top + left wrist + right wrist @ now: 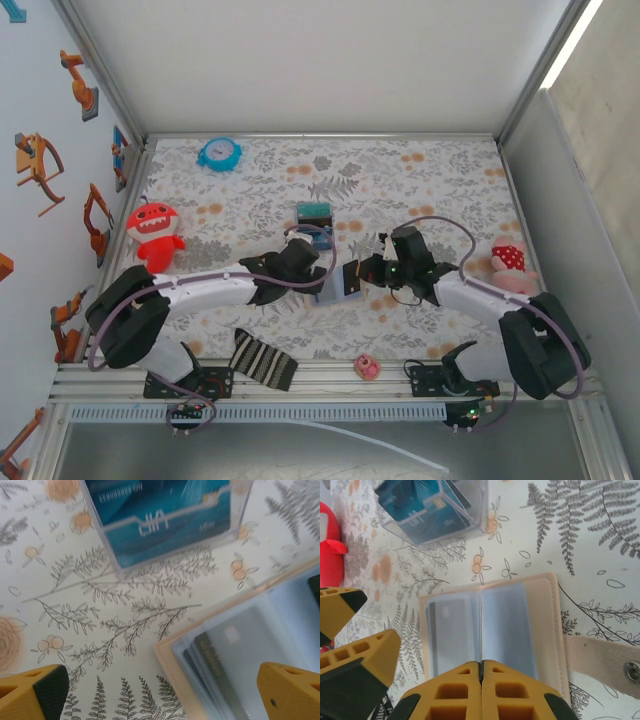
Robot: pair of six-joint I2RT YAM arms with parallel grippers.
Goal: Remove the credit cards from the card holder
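Note:
The dark credit card [352, 277] sticks out of my right gripper with its far edge [344, 278] free. My left gripper should keep moving closer until it closes on that edge.
The card holder [540, 625] lies open on the flowered cloth, tan rim round pale blue sleeves, and its snap strap [600, 657] trails to one side. A grey credit card [449, 630] sits in one sleeve panel, and dark credit cards [220, 665] show stacked in the sleeves. My right gripper [481, 666] is shut on a black card, which it holds above the holder. My left gripper [160, 692] is open, its yellow fingers [35, 692] wide apart over the holder's corner [167, 652]. From above, the holder [342, 284] lies between the left gripper [312, 264] and the right gripper [362, 272].
A clear box of blue cards [314, 213] stands just beyond the holder. A blue clock [218, 153] is at the back left. A red plush [152, 228] sits at the left and a pink plush [510, 262] at the right. A striped cloth [263, 362] and a small pink thing [367, 366] lie near the front edge.

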